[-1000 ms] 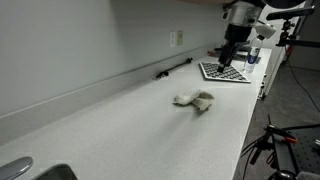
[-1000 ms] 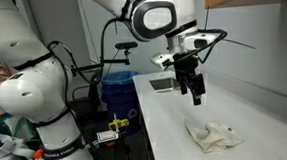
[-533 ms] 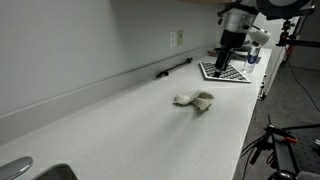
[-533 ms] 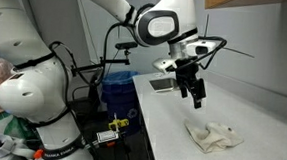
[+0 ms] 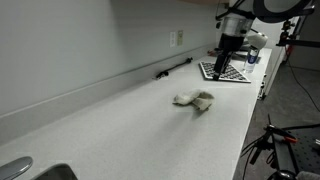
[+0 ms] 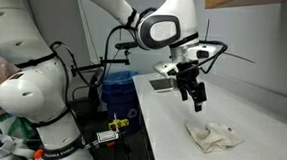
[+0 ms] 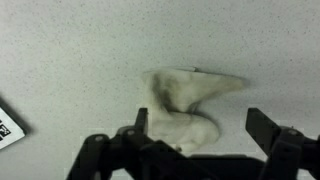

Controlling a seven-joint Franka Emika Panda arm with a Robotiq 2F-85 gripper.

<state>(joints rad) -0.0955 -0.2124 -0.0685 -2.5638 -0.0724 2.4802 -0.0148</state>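
Note:
The cream cloth's raised fold (image 7: 172, 100) stands crosswise to the way the robot's fingers close, so the gripper should keep moving down to the cloth (image 6: 212, 136) until the fingers' ends are on either side of that fold.
A crumpled cream cloth (image 5: 194, 99) (image 6: 214, 136) lies on the white counter (image 5: 130, 125) in both exterior views. My gripper (image 6: 193, 94) (image 5: 223, 58) hangs in the air above the counter, a short way from the cloth, with its fingers spread and nothing between them. In the wrist view the cloth (image 7: 185, 105) fills the middle of the picture. The gripper (image 7: 200, 128) frames it with one dark fingertip (image 7: 140, 120) at the left and the other at the right. The fingers are above the cloth and do not touch it.
A checkerboard card (image 5: 225, 72) lies flat at the counter's far end; its corner (image 7: 7, 127) shows in the wrist view. A dark cable (image 5: 172, 69) lies along the wall. A sink edge (image 5: 20, 168) is near. A blue bin (image 6: 118, 88) stands beside the counter.
The arm has shifted slightly over the counter toward the cloth. The jaws have stayed wide open and the cloth has not moved.

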